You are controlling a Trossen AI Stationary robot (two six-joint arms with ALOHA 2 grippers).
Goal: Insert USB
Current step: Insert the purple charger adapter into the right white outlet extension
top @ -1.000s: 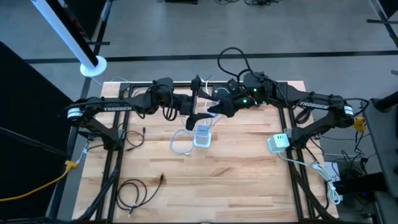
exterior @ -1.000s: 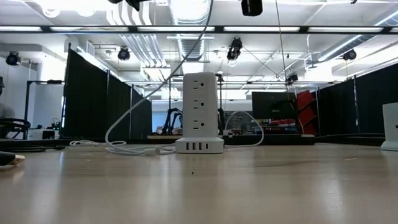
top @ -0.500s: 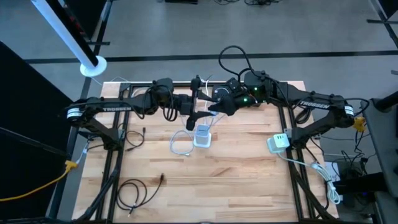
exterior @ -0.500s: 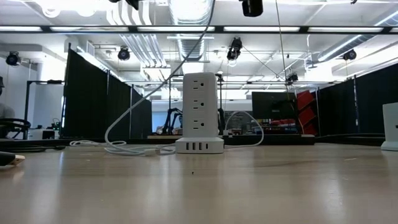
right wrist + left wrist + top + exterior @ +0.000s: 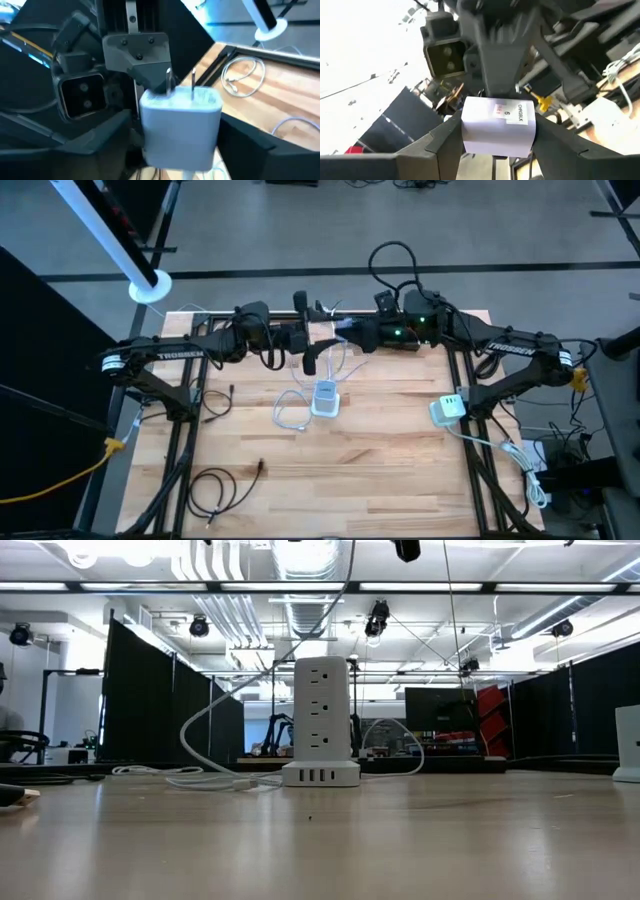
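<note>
The charger block (image 5: 181, 125) is tilted between my right gripper's fingers. My right gripper should open and grip the charger block's sides (image 5: 216, 129) squarely while my left gripper keeps it steady.
A white charger block (image 5: 499, 125) with a printed label sits between my left gripper's (image 5: 495, 150) shut fingers. In the right wrist view a white block (image 5: 181, 125) with two metal prongs (image 5: 192, 82) sits between my right gripper's (image 5: 180, 145) closing fingers. The two grippers (image 5: 312, 350) (image 5: 347, 335) face each other above the table's far middle, and it seems to be one and the same block. A white cable (image 5: 210, 725) hangs from up there to the table. The white power tower (image 5: 325, 398) stands upright on its base, with USB ports (image 5: 320, 776) low on its front. My left gripper pinches the charger block's two side faces (image 5: 470, 132) between its fingers (image 5: 440, 145), coming level from the table's left; the block is lifted clear. My right gripper, closing, has the block's side faces (image 5: 212, 130) between its fingers (image 5: 245, 142), coming level from the right, prongs pointing away toward the left arm.
A second white charger (image 5: 448, 408) with its cable sits near the right edge. A coiled black cable (image 5: 215, 485) lies near the left front. The white cable's loop (image 5: 290, 412) lies on the wood left of the tower.
Both grippers have moved from above the tower toward the table's far edge, still facing each other. The white cable has been drawn along with them, and its hanging arc has shifted in the low view. The tower has stayed put.
</note>
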